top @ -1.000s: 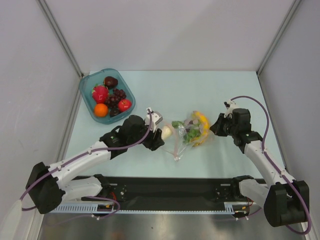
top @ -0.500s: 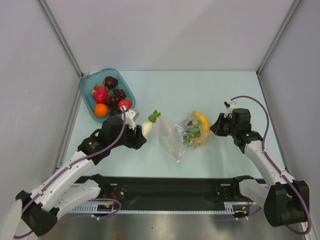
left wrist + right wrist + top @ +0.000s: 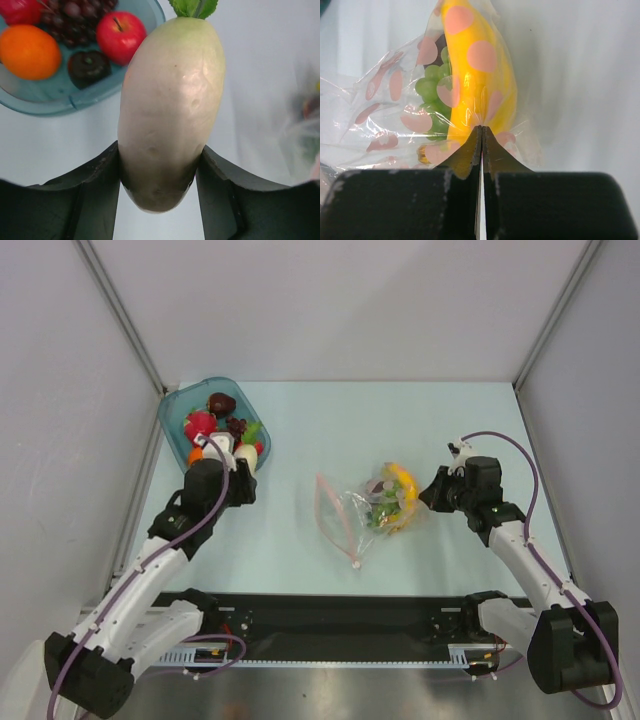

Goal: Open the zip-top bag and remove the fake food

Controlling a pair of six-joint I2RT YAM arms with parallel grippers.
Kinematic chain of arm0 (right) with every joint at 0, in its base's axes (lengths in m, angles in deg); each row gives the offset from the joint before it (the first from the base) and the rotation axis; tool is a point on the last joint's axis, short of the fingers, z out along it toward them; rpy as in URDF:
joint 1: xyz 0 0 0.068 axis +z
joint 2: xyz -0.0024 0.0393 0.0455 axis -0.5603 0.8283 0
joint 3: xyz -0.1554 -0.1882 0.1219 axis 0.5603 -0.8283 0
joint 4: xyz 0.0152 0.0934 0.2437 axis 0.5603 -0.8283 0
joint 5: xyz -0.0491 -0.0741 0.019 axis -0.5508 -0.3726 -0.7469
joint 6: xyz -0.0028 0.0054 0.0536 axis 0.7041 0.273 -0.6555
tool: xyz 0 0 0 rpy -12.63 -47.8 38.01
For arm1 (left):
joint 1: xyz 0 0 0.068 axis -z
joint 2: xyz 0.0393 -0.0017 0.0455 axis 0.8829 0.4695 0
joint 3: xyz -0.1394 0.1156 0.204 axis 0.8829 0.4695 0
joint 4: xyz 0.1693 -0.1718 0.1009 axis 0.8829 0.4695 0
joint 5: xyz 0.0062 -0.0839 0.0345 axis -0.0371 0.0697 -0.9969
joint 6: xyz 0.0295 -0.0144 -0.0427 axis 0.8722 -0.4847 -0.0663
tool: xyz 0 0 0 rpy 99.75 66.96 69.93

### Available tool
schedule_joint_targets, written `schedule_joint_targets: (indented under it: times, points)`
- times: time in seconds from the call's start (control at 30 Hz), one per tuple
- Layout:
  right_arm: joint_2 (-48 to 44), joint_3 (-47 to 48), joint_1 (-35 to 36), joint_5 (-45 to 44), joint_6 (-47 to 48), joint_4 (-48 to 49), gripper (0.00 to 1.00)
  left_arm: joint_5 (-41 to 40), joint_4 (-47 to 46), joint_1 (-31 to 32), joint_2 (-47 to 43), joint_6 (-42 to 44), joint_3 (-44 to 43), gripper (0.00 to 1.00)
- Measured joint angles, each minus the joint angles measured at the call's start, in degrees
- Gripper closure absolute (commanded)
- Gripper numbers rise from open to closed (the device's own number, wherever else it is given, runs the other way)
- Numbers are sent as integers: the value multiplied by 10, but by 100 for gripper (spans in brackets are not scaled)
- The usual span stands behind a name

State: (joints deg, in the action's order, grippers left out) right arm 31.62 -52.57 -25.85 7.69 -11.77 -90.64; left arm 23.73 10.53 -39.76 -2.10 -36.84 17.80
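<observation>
My left gripper has the white radish [image 3: 247,456] clear of the bag at the teal tray's rim and should keep moving inward, then let go over the dark piece [image 3: 89,68].
The zip-top bag [image 3: 352,508] lies open at mid-table, its pink zip strip [image 3: 333,512] curving on the left side. A yellow banana [image 3: 402,480] and green grapes [image 3: 383,512] are inside it. My right gripper [image 3: 432,494] is shut on the bag's right edge; its wrist view shows the closed gripper [image 3: 481,129] pinching the plastic just under the banana [image 3: 475,65] and grapes [image 3: 431,90]. My left gripper [image 3: 243,456] is shut on a white oval radish with green leaves [image 3: 170,100], held over the near right rim of the teal tray [image 3: 172,412].
The teal tray [image 3: 50,102] at the back left holds an orange [image 3: 29,51], a red apple [image 3: 120,35], a dark piece [image 3: 89,67], dark grapes and a dragon fruit. Grey walls stand on both sides. A black rail runs along the near edge [image 3: 340,620].
My left gripper has carried the white radish from beside the bag's mouth leftward and back to the tray's rim. The bag's mouth now lies open. The right arm has not moved.
</observation>
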Motion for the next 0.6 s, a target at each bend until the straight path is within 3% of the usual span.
schedule_joint_targets:
  times: [0.17, 0.6]
  points:
    - [0, 0, 0, 6, 0, 2, 100, -93, -111, -11, 76, 16, -9, 100]
    - [-2, 0, -1, 20, 0, 3, 100, -179, -307, -77, 219, 82, -23, 99]
